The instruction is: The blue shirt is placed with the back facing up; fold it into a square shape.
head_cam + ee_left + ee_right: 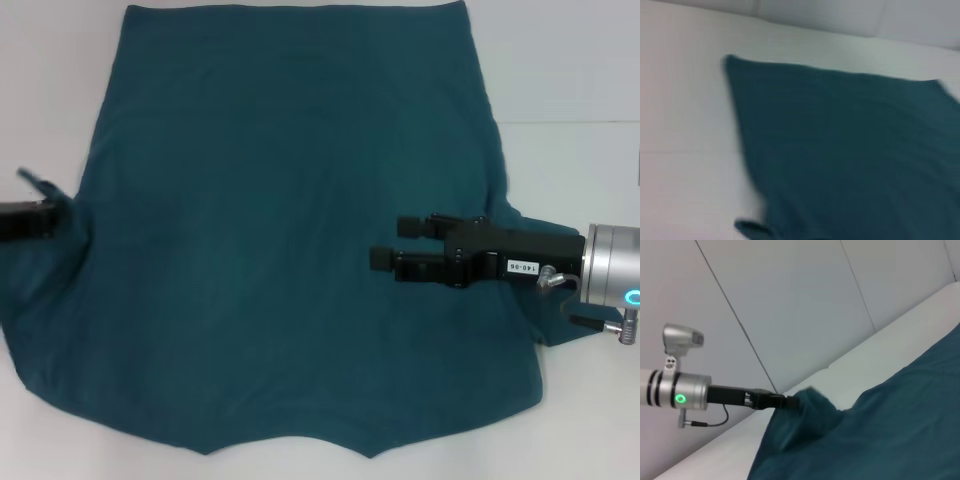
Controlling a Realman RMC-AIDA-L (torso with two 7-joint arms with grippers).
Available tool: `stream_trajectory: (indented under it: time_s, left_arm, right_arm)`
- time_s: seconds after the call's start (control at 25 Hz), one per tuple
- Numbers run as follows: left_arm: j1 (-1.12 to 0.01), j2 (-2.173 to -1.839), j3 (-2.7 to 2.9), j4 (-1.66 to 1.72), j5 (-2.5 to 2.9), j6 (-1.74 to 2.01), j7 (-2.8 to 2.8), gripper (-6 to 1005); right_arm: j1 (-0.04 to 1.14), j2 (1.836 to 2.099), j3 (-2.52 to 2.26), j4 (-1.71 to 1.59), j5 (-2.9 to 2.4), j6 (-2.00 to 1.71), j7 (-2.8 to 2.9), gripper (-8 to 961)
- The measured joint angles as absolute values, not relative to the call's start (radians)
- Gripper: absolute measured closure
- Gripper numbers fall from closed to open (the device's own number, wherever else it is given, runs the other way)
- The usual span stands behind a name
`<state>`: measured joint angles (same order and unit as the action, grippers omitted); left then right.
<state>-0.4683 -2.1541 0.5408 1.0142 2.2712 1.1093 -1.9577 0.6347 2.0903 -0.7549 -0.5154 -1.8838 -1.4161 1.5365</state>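
Note:
The left gripper holds the sleeve raised (76, 232) beside the shirt's flat, clear back (190, 240), so it should keep carrying the sleeve inward until it lies across the back.
The blue shirt (290, 220) lies spread out on the white table (570, 60), plain side up, and fills most of the head view. At the shirt's left edge, my left gripper (58, 212) is shut on a bunch of cloth near the sleeve. The right wrist view shows this left gripper (791, 401) holding a raised fold of the blue shirt (880, 430). My right gripper (388, 243) is over the right part of the shirt, open, with nothing between its fingers. The left wrist view shows only the blue shirt (850, 150) on the table.
Bare white table (685, 165) borders the shirt on the left and right. White wall panels (805, 300) rise behind the table. The shirt's near edge lies close to the table's front.

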Motion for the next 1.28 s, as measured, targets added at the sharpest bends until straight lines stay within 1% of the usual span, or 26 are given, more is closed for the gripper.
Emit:
stream_trajectory:
  time_s: [0.08, 0.28, 0.56, 0.84, 1.0, 1.24, 1.28]
  left_arm:
    - [-0.470, -2.165, 0.551, 1.047, 2.263, 1.172, -1.978, 997]
    - [-0.488, -2.167, 0.611, 1.011, 2.201, 1.214, -2.024, 977]
    - [-0.529, -2.164, 0.635, 0.778, 2.044, 1.171, -2.010, 949]
    - [-0.512, -2.165, 0.632, 0.756, 1.982, 1.161, -1.947, 736]
    - [-0.492, -2.164, 0.628, 0.759, 1.974, 1.144, -1.880, 508]
    - [-0.457, -2.162, 0.619, 0.785, 2.003, 1.112, -1.819, 259]
    - [-0.449, -2.162, 0.619, 0.794, 2.007, 1.109, -1.813, 244]
  right_arm:
    - [0.633, 2.090, -0.758, -0.515, -1.884, -1.415, 1.535, 94]
    - [0.630, 2.088, -0.759, -0.515, -1.886, -1.414, 1.533, 95]
    - [0.631, 2.088, -0.759, -0.515, -1.889, -1.412, 1.531, 98]
    - [0.631, 2.088, -0.761, -0.515, -1.891, -1.411, 1.529, 100]
    - [0.625, 2.088, -0.761, -0.515, -1.890, -1.412, 1.529, 102]
    - [0.619, 2.086, -0.760, -0.515, -1.887, -1.416, 1.533, 104]
    - [0.619, 2.086, -0.760, -0.515, -1.887, -1.417, 1.534, 104]
